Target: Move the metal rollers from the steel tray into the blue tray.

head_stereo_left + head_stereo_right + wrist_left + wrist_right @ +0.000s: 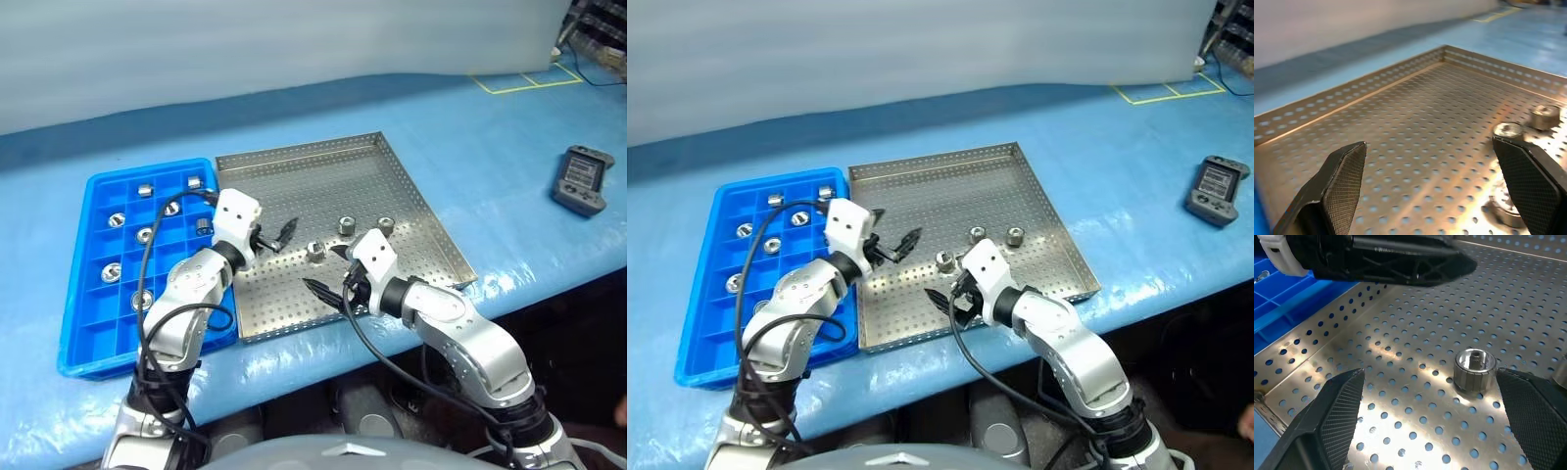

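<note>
Some rollers lie on their sides (pixel 204 226) in the roomy cells of the blue tray, so I expect the nearest metal roller (pixel 315 252) to fall over when the robot drops it in.
The steel tray (pixel 392 186) lies mid-table, with the blue tray (pixel 80 284) touching its left side. Three metal rollers (pixel 315 251) (pixel 346 225) (pixel 385 226) stand on the steel tray's perforated floor. Several more rollers (pixel 144 235) sit in the blue tray's cells. My left gripper (pixel 272 235) hovers open and empty over the steel tray's left part, just left of the nearest roller. My right gripper (pixel 328 271) is open low over the tray's front. In the right wrist view, one roller (pixel 1475 368) stands just ahead of its fingers (pixel 1337 416), nearer one of them.
A black handheld device (pixel 582 180) lies on the blue tabletop at the far right. Yellow tape marks (pixel 519 78) run across the back right corner. The table's front edge (pixel 529 284) passes just below the steel tray. My two grippers are close together.
</note>
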`<state>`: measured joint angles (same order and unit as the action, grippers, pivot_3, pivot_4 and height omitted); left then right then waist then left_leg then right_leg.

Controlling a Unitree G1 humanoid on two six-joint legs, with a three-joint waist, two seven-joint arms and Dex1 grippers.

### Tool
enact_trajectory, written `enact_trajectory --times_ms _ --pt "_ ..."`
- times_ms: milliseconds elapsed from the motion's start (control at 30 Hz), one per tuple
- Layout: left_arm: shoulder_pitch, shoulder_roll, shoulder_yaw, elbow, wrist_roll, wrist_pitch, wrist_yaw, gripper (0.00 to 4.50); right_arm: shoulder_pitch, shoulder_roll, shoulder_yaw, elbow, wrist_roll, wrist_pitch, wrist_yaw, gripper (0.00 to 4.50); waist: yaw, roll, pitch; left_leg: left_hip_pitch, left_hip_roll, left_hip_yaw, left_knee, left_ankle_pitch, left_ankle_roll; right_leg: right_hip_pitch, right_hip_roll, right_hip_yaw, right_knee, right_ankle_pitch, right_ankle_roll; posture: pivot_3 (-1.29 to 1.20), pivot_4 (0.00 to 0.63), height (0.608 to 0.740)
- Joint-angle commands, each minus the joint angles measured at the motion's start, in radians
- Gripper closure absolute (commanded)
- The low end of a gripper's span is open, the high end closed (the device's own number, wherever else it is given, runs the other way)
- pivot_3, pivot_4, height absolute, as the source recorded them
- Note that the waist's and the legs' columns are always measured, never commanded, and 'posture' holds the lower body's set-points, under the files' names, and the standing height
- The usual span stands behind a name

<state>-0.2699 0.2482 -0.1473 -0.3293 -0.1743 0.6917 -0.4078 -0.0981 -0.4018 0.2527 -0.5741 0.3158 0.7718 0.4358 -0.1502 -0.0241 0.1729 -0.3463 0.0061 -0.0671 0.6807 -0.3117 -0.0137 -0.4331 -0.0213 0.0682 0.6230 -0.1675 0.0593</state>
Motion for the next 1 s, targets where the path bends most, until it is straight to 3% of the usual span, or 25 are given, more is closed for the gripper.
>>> enact_trajectory --times_ms 33,400,1000 --pt "-0.032 0.026 -0.063 0.044 -0.001 0.026 -0.054 0.04 0.013 0.005 -0.031 -0.062 0.002 0.000 -0.024 0.00 -0.020 0.000 0.000 0.000 0.000 0.000 0.000 0.000 0.000 0.000 0.000 0.000 0.000 0.000 0.000 -0.26 0.150 0.740" --pt "-0.033 0.043 -0.127 0.084 0.026 0.071 -0.066 0.04 0.035 0.010 -0.036 -0.082 0.006 0.004 -0.050 0.00 -0.081 0.000 0.000 0.000 0.000 0.000 0.000 0.000 0.000 0.000 0.000 0.001 0.001 0.000 0.000 -0.27 0.150 0.740" --pt "-0.004 0.056 -0.110 0.053 0.017 0.090 -0.044 0.04 0.007 0.008 -0.019 -0.057 0.003 0.000 -0.028 0.00 -0.081 0.000 0.000 0.000 0.000 0.000 -0.001 0.000 0.000 -0.001 0.000 0.001 0.000 0.000 0.001 -0.24 0.150 0.740"
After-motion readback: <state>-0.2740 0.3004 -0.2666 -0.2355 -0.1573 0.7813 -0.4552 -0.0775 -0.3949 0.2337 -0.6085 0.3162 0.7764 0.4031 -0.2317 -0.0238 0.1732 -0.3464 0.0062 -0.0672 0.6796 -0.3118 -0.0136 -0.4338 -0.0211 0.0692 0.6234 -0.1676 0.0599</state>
